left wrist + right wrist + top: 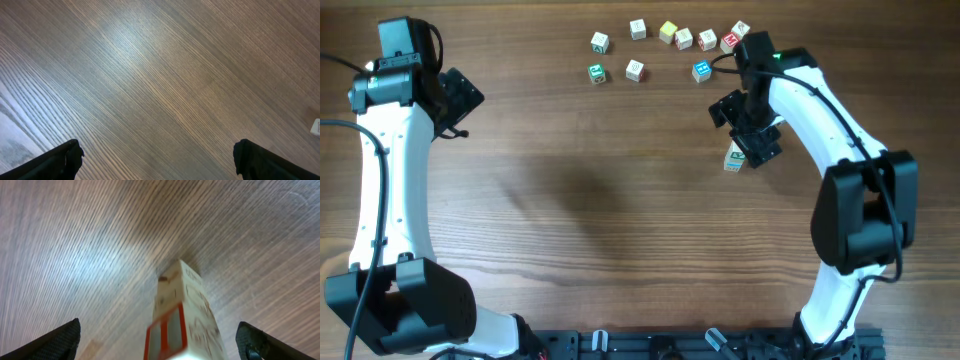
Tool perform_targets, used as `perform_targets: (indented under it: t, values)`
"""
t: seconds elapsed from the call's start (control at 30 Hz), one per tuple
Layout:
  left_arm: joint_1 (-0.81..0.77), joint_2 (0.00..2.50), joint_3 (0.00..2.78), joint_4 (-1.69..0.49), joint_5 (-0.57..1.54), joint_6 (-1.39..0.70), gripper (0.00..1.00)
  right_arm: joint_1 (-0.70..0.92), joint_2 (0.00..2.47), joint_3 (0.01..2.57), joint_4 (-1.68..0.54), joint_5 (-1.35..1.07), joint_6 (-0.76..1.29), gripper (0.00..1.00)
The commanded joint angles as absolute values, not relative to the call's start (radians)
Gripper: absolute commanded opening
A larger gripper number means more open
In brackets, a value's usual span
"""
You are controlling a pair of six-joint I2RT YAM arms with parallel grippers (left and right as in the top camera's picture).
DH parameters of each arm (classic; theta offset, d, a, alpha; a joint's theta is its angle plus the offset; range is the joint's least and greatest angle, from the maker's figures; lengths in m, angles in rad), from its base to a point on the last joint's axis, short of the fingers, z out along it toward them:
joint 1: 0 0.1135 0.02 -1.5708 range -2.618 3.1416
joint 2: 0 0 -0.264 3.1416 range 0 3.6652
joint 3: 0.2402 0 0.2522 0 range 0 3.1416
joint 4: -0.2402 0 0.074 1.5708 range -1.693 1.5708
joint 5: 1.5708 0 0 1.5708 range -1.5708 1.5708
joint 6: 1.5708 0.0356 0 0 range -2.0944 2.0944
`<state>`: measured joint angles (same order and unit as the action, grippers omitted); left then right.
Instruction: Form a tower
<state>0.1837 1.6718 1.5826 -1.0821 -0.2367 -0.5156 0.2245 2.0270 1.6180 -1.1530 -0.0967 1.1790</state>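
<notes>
Next, I turn my right gripper square to the cubes' flat sides (199, 310) before its fingers close, because its open fingers slant across the tower's corner (183, 299).
The tower (734, 157) is a short stack of pale wooden letter cubes standing right of the table's middle. In the right wrist view the tower (186, 311) rises between my fingers, with a red-framed face on its upper cube. My right gripper (748, 128) hangs open just above it. Its fingertips (64, 339) stand wide on either side and touch nothing. My left gripper (458, 97) is open at the far left. In the left wrist view it (157, 147) holds nothing over bare wood.
Several loose letter cubes lie in an arc along the far edge, from a white one (600, 42) past a yellow-green one (668, 32) to a red-lettered one (730, 42). A blue-faced cube (701, 71) lies nearest the right arm. A pale cube edge (316, 126) shows at the left wrist view's right border.
</notes>
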Motion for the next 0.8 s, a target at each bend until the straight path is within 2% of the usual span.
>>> perform_targets:
  t: [0.0, 0.1, 0.23, 0.33, 0.63, 0.77]
  values:
    - [0.187, 1.681, 1.577, -1.082, -0.235, -0.532, 1.0, 0.223, 1.93, 1.62, -1.234, -0.112, 1.031, 1.0]
    - [0.187, 1.681, 1.577, -1.082, -0.236, -0.532, 1.0, 0.223, 1.791, 1.62, -1.298, -0.112, 0.82, 1.0]
    - [0.187, 1.681, 1.577, -1.082, -0.236, -0.532, 1.0, 0.223, 1.69, 1.62, -1.296, -0.037, 0.758, 1.0]
    - [0.187, 1.681, 1.577, -1.082, -0.235, -0.532, 1.0, 0.223, 1.695, 1.617, -1.289, -0.028, 0.624, 1.0]
    - [0.187, 1.681, 1.577, -1.082, -0.236, -0.532, 1.0, 0.223, 1.889, 1.61, -1.23, 0.045, 0.372, 1.0]
    - [0.187, 1.681, 1.577, -1.082, -0.236, -0.532, 1.0, 0.223, 1.996, 1.61, -1.185, -0.056, 0.315, 1.0]
